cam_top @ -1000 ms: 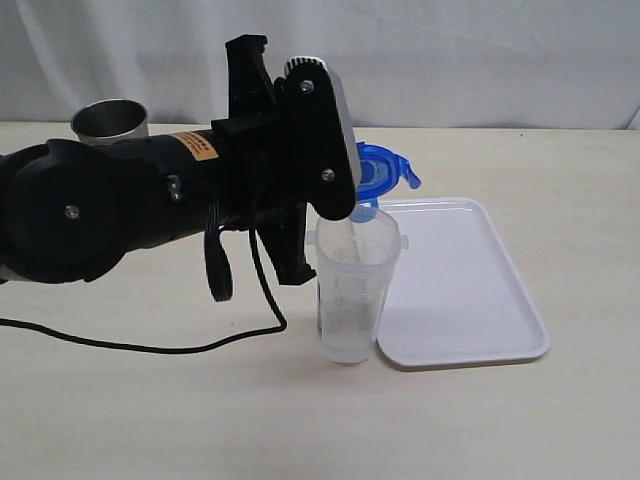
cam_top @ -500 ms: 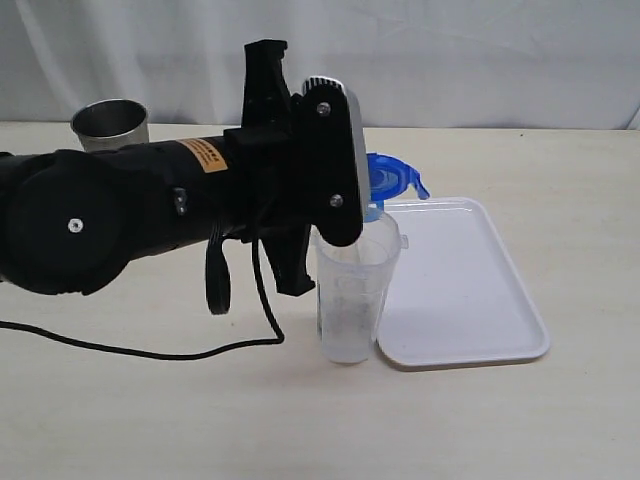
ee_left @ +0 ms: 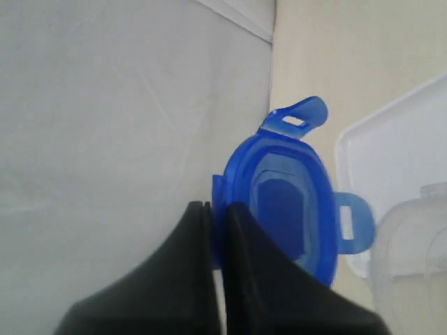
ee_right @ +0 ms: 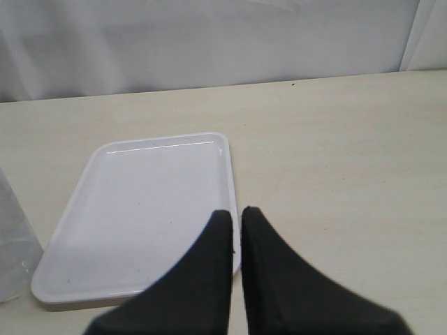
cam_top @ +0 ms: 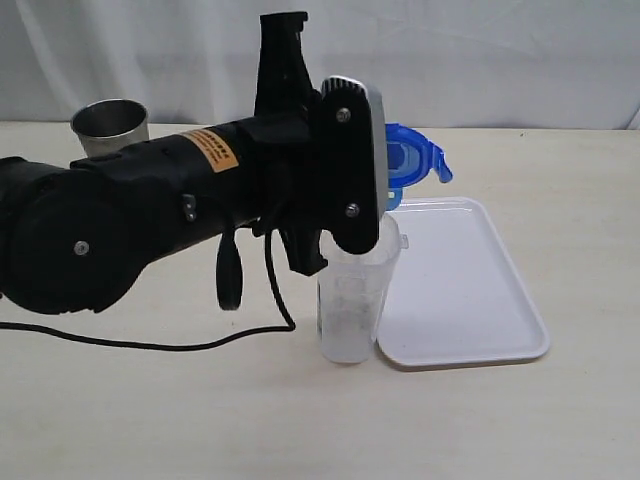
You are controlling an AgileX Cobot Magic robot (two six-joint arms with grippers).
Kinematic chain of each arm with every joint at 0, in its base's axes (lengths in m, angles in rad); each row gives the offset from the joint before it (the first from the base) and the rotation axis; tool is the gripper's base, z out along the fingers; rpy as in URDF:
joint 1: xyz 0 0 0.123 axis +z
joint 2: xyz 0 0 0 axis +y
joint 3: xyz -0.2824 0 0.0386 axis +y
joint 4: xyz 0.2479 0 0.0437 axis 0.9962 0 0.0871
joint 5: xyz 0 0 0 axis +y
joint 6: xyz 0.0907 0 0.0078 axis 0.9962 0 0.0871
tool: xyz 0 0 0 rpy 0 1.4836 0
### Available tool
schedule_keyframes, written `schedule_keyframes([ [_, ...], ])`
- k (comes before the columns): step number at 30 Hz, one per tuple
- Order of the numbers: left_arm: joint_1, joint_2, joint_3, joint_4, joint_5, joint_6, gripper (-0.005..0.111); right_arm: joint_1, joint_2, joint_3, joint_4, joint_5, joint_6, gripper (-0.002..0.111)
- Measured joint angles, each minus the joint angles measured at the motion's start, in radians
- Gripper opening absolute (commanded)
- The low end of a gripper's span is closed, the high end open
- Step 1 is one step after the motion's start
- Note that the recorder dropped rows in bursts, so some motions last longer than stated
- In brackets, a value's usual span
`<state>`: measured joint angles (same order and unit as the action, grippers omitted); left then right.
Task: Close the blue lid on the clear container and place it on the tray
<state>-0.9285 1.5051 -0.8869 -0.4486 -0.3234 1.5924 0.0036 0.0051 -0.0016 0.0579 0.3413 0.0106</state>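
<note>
My left gripper needs to move the blue lid back toward the container's rim before lowering it, as it hangs on edge beyond the clear container's opening.
My left gripper is shut on the rim of the blue lid. The lid hangs on edge in the air, its tabs sticking out, above and a little right of the open mouth of the clear container. That container stands upright on the table, touching the left edge of the white tray; its rim shows in the left wrist view. My right gripper is shut with nothing in it, held back from the tray and pointing toward its near right edge, and it is out of the exterior view.
A steel cup stands at the back left. The left arm stretches across the left half of the table with a black cable trailing below it. A white curtain closes off the back.
The left arm has risen and shifted right, carrying the blue lid up from just over the container's mouth. The container, tray and right gripper have not moved.
</note>
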Motion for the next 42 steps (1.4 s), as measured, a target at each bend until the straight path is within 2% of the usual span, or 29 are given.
schedule_keyframes([
  [3, 0.002, 0.0, 0.0, -0.02, -0.046, 0.091, 0.0, 0.0, 0.0, 0.0, 0.0, 0.0, 0.0, 0.005],
  [6, 0.033, 0.011, 0.0, -0.144, -0.068, 0.231, 0.0, 0.0, 0.0, 0.0, 0.0, 0.0, 0.0, 0.005],
  [11, 0.062, 0.035, 0.0, -0.284, -0.167, 0.278, 0.0, 0.0, 0.0, 0.0, 0.0, 0.0, 0.0, 0.005],
  [14, 0.068, 0.035, 0.0, -0.323, -0.157, 0.286, 0.0, 0.0, 0.0, 0.0, 0.0, 0.0, 0.0, 0.005],
  [22, 0.066, 0.037, 0.0, -0.344, 0.043, 0.293, 0.0, 0.0, 0.0, 0.0, 0.0, 0.0, 0.0, 0.005],
  [32, 0.001, 0.037, 0.0, -0.343, 0.008, 0.307, 0.0, 0.0, 0.0, 0.0, 0.0, 0.0, 0.0, 0.005],
  [42, -0.001, 0.037, 0.0, -0.343, -0.012, 0.323, 0.0, 0.0, 0.0, 0.0, 0.0, 0.0, 0.0, 0.005],
])
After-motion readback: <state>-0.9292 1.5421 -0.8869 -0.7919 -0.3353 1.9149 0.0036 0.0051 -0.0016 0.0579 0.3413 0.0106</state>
